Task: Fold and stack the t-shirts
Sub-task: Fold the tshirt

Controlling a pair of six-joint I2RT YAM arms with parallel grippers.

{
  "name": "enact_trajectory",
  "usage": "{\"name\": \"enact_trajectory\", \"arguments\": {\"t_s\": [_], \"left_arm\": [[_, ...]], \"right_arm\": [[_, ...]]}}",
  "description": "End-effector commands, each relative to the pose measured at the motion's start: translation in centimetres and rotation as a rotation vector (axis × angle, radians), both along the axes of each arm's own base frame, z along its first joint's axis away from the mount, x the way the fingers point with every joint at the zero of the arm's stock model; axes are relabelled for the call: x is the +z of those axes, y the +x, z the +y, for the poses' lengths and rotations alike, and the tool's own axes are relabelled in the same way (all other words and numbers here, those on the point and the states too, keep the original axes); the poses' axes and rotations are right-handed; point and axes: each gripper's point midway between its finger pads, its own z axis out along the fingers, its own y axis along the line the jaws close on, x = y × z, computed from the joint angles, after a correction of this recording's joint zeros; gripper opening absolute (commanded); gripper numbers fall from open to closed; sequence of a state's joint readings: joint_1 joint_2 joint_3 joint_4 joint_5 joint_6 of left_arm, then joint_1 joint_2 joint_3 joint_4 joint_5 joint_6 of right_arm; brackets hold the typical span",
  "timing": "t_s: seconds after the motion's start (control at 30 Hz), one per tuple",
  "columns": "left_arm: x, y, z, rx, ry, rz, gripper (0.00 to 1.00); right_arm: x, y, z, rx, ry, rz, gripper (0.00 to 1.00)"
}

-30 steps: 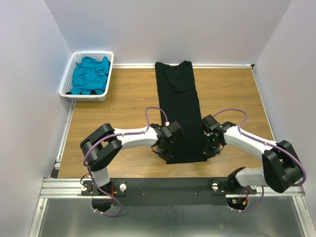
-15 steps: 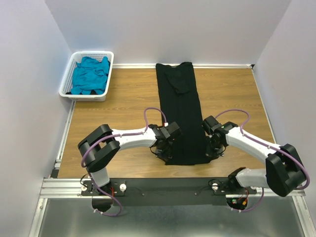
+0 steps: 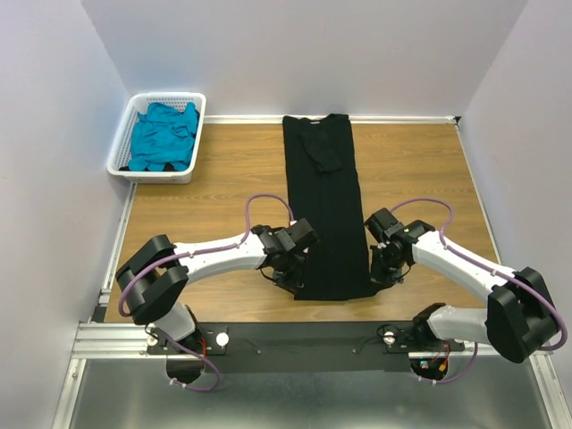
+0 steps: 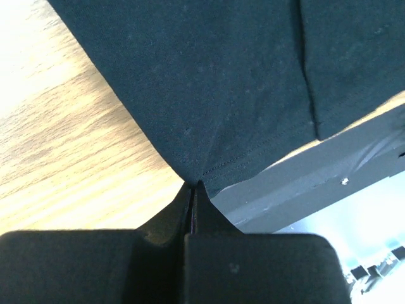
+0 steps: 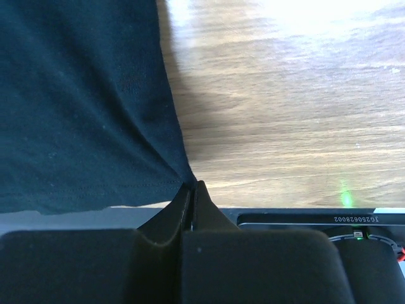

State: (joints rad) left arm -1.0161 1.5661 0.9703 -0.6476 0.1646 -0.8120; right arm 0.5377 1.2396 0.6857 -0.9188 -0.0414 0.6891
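I should now move my right gripper forward and let go of the hem short of the folded sleeve, as my grippers are on both hem corners point(image 3: 368, 293) of the T-shirt's straight strip.
The black t-shirt point(image 3: 327, 210) lies as a long narrow strip down the middle of the wooden table, its sleeves folded in. My left gripper point(image 3: 288, 275) is shut on its near left hem corner, the cloth point(image 4: 209, 101) pulled taut from the tips. My right gripper point(image 3: 382, 271) is shut on the near right hem corner, the cloth point(image 5: 82, 107) drawn into the tips. The near hem sits at the table's front edge. The teal-blue t-shirt point(image 3: 163, 136) lies crumpled in the basket at the far left.
The white slotted basket point(image 3: 121, 154) stands at the far left corner against the wall. The black base rail point(image 3: 304, 337) runs along the near edge, just below the shirt's hem. Bare wood point(image 3: 206, 206) lies on both sides of the shirt.
Both grippers have pulled the near hem toward the front edge. The left gripper has shifted left and nearer. The shirt has slid nearer and drawn straighter.
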Motion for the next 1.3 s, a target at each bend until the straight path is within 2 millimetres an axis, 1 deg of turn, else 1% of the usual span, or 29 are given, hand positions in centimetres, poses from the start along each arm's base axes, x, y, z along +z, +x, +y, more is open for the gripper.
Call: {"name": "enact_trajectory", "arguments": {"t_s": [0.0,0.03,0.07,0.13,0.17,0.2,0.23,0.27,0.3,0.37,0.4,0.43,0.47,0.5,0.57,0.6,0.63,0.7,0.73,0.77,0.8,0.83,0.87,0.93,1.0,1.03,1.07,1.1,1.27], "left_arm": [[0.0,-0.2,1.5,0.019,-0.009,0.041,0.00],[0.1,0.7,1.8,0.052,-0.019,0.036,0.00],[0.3,1.3,1.9,0.060,-0.037,0.025,0.00],[0.8,2.6,2.1,0.084,-0.057,0.008,0.00],[1.0,3.8,2.4,0.095,-0.064,-0.010,0.00],[1.2,4.6,2.6,0.101,-0.064,-0.024,0.00],[1.7,5.8,2.3,0.109,-0.069,-0.048,0.00],[1.9,7.2,2.8,0.134,-0.069,-0.062,0.00],[2.3,8.6,2.5,0.128,-0.070,-0.089,0.00],[2.7,10.5,2.7,0.140,-0.070,-0.121,0.00],[2.9,12.0,3.2,0.165,-0.066,-0.135,0.00],[3.4,13.7,3.0,0.164,-0.070,-0.160,0.00],[3.6,14.9,3.2,0.173,-0.064,-0.180,0.00],[4.1,17.0,3.3,0.196,-0.063,-0.205,0.00],[4.6,19.3,3.7,0.199,-0.048,-0.250,0.00],[4.7,20.4,3.9,0.210,-0.039,-0.268,0.00],[4.7,22.2,4.3,0.236,-0.031,-0.282,0.00],[4.6,24.2,4.5,0.250,-0.037,-0.311,0.00],[4.2,25.6,4.6,0.264,-0.036,-0.316,0.00],[4.0,26.4,4.5,0.268,-0.038,-0.326,0.00],[4.8,27.7,4.1,0.270,-0.051,-0.360,0.00],[4.0,28.5,4.1,0.267,-0.035,-0.361,0.00],[4.1,29.1,4.0,0.270,-0.033,-0.376,0.00],[4.3,30.7,3.6,0.265,-0.033,-0.412,0.00],[4.4,31.8,3.7,0.269,-0.024,-0.430,0.00],[4.1,32.2,3.8,0.273,-0.020,-0.430,0.00],[3.4,32.4,3.9,0.272,-0.016,-0.420,0.00],[3.4,32.9,4.1,0.281,-0.022,-0.429,0.00],[2.4,33.9,4.9,0.310,-0.024,-0.448,0.00]], "right_arm": [[1.4,1.3,0.4,-0.002,-0.006,-0.041,0.01],[2.0,2.3,0.8,0.009,0.000,-0.068,0.01],[2.3,3.1,0.4,0.009,-0.032,-0.096,0.01],[2.8,4.3,0.5,0.014,-0.044,-0.117,0.01],[3.3,5.6,0.9,0.022,-0.049,-0.135,0.01],[3.5,6.2,1.0,0.027,-0.054,-0.143,0.01],[3.3,6.9,1.0,0.039,-0.076,-0.132,0.01],[4.2,8.5,1.3,0.039,-0.082,-0.173,0.01],[4.4,9.3,1.2,0.048,-0.091,-0.183,0.01],[5.0,10.9,1.5,0.051,-0.098,-0.205,0.01],[4.6,11.7,1.3,0.054,-0.127,-0.198,0.01],[5.6,13.4,1.4,0.040,-0.120,-0.234,0.01],[5.7,14.2,1.4,0.047,-0.125,-0.243,0.01],[5.9,15.9,1.3,0.035,-0.138,-0.256,0.01],[6.1,17.7,1.3,0.040,-0.150,-0.284,0.01],[6.1,18.6,1.3,0.038,-0.152,-0.293,0.01],[6.1,20.2,1.7,0.039,-0.147,-0.312,0.01],[5.9,21.6,1.7,0.037,-0.164,-0.332,0.01],[5.6,22.8,1.9,0.036,-0.173,-0.343,0.01],[5.4,23.5,1.8,0.032,-0.178,-0.351,0.01],[5.2,24.1,1.4,0.019,-0.181,-0.349,0.01],[4.8,24.9,1.5,0.017,-0.181,-0.358,0.01],[4.5,25.2,1.4,0.012,-0.181,-0.359,0.01],[4.4,26.5,1.1,0.000,-0.177,-0.383,0.01],[4.6,27.5,1.0,-0.007,-0.176,-0.402,0.01],[4.5,27.8,0.9,-0.005,-0.179,-0.405,0.01],[4.6,28.2,1.0,0.001,-0.182,-0.416,0.01],[4.4,28.6,0.8,-0.001,-0.190,-0.421,0.01],[4.4,30.2,1.2,0.004,-0.179,-0.456,0.01]]}}
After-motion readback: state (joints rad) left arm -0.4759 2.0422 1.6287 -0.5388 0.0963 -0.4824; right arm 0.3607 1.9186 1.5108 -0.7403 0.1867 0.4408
